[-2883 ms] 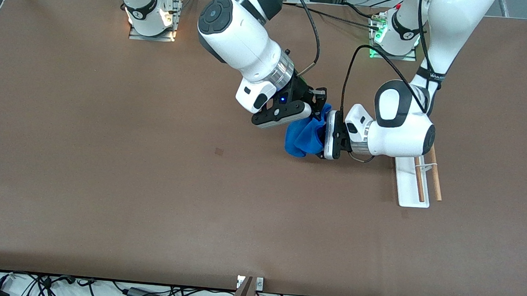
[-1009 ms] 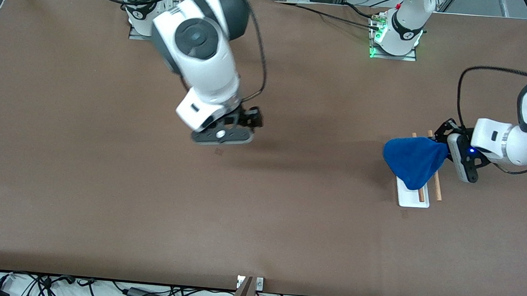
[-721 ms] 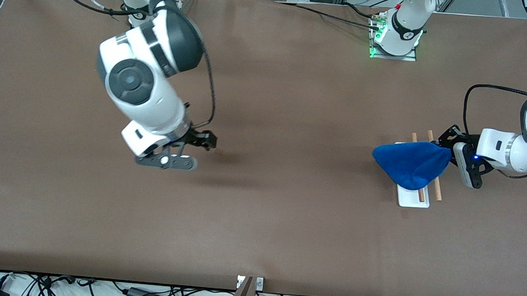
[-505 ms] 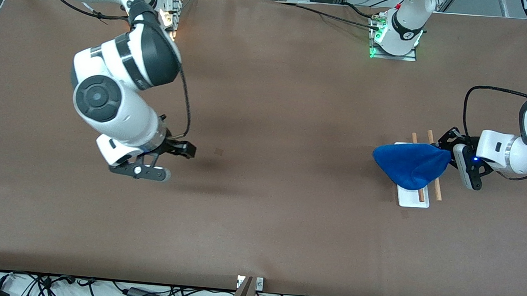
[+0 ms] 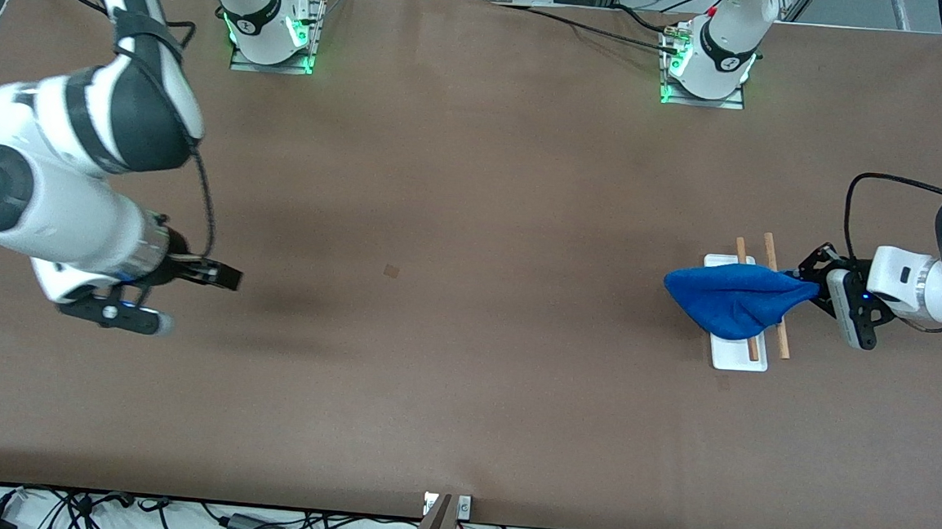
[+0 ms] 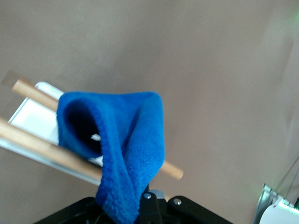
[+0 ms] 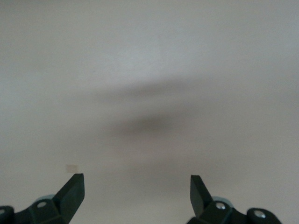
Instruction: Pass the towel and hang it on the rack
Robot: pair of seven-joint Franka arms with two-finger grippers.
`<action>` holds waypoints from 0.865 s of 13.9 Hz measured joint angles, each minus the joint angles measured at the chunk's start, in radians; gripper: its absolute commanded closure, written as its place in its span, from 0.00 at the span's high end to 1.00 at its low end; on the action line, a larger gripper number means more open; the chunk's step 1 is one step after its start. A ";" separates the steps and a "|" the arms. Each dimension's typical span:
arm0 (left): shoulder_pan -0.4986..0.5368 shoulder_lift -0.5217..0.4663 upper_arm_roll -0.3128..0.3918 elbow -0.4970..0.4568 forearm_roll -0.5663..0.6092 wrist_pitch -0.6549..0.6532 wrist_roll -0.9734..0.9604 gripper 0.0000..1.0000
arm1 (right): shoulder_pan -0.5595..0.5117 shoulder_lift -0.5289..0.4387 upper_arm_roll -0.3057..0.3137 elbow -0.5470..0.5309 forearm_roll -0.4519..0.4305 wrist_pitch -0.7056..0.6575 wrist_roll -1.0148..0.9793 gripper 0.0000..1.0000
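Note:
The blue towel hangs across both (image 5: pixel 745 302) wooden rods, so the robot's left gripper should go on pulling the held corner (image 5: pixel 801 288) away from the rack until it is clear of the rods, and then let go.
The blue towel (image 5: pixel 730 299) is spread over the rack (image 5: pixel 737 356) toward the left arm's end of the table. The rack has a white base and two wooden rods (image 5: pixel 778 332). My left gripper (image 5: pixel 803 286) is shut on one corner of the towel, just beside the rods. In the left wrist view the towel (image 6: pixel 122 154) drapes across both rods (image 6: pixel 44 148) above the white base (image 6: pixel 32 116). My right gripper (image 5: pixel 225 278) is open and empty over bare table toward the right arm's end; its fingers (image 7: pixel 72 191) show wide apart.
The brown table (image 5: pixel 466 338) has a small dark mark (image 5: pixel 391 270) near its middle. The arm bases (image 5: pixel 272 31) stand at the edge farthest from the front camera. Cables lie along the edge nearest to it.
My right arm has let go of the towel and swung away to its own end of the table. My left gripper has carried the towel over the rack and lowered it onto the rods.

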 measured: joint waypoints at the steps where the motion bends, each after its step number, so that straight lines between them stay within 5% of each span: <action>1: 0.013 0.004 0.000 0.001 0.008 0.002 0.023 0.00 | -0.013 -0.025 -0.022 -0.015 0.000 0.000 -0.054 1.00; 7: 0.088 0.030 0.001 0.002 0.063 0.054 0.081 0.01 | -0.135 -0.151 -0.089 -0.068 0.008 -0.034 -0.333 1.00; 8: 0.100 0.041 0.001 0.002 0.063 0.058 0.083 0.16 | -0.137 -0.167 -0.111 -0.071 0.019 -0.051 -0.355 1.00; 9: 0.109 0.052 0.001 0.003 0.063 0.059 0.086 0.53 | -0.137 -0.178 -0.130 -0.074 0.027 -0.072 -0.365 1.00; 10: 0.115 0.065 0.001 0.003 0.063 0.061 0.088 0.57 | -0.137 -0.189 -0.142 -0.078 0.033 -0.092 -0.374 1.00; 11: 0.117 0.077 0.001 0.004 0.063 0.070 0.089 0.71 | -0.137 -0.199 -0.146 -0.087 0.035 -0.103 -0.376 1.00; 12: 0.118 0.088 0.000 0.004 0.063 0.081 0.089 1.00 | -0.136 -0.208 -0.147 -0.099 0.036 -0.105 -0.375 1.00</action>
